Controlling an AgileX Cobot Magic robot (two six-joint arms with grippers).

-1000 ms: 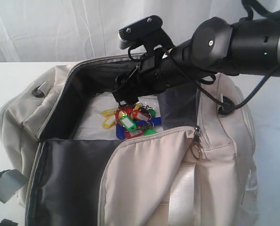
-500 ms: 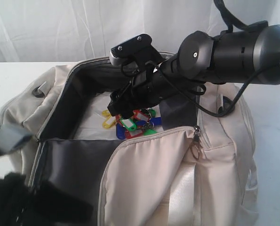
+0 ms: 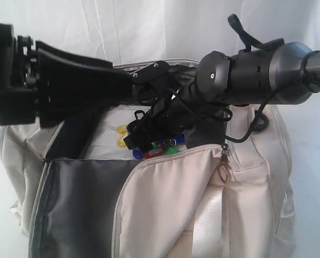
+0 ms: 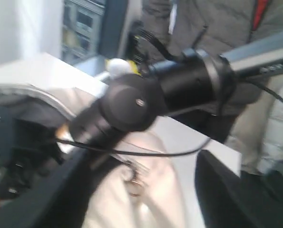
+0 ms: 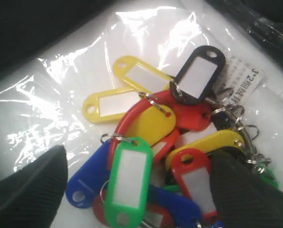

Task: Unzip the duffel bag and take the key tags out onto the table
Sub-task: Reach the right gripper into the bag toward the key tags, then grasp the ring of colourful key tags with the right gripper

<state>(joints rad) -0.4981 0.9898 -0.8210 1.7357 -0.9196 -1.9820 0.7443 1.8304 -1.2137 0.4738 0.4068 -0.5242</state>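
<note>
The whole bunch of key tags [image 3: 155, 151] will come up together when the robot lifts it, because the key tags' metal rings are threaded along one curved cord [image 5: 247, 137].
The cream duffel bag [image 3: 170, 204] lies unzipped on the white table [image 3: 313, 145], its dark lining showing. The key tags [image 3: 158, 149] lie inside it on clear plastic, a bunch of yellow, red, green, blue and black tags [image 5: 151, 123]. My right gripper [image 5: 136, 187] hangs open just over the bunch, with one finger on either side of it. Nothing is held. My left gripper [image 4: 146, 164] is blurred and its fingers stand wide apart above the bag's fabric and a zipper pull [image 4: 131, 178]. It holds nothing.
My left arm [image 3: 57, 86] crosses the upper left of the exterior view over the bag's far rim, close to my right arm [image 3: 246, 75]. A white barcode label [image 5: 241, 80] lies beside the tags. A zipper pull [image 3: 224, 161] hangs at the bag's front. A white curtain hangs behind.
My left arm has swung up from the lower left to the upper left, over the bag. My right gripper has sunk lower into the bag onto the key tags.
</note>
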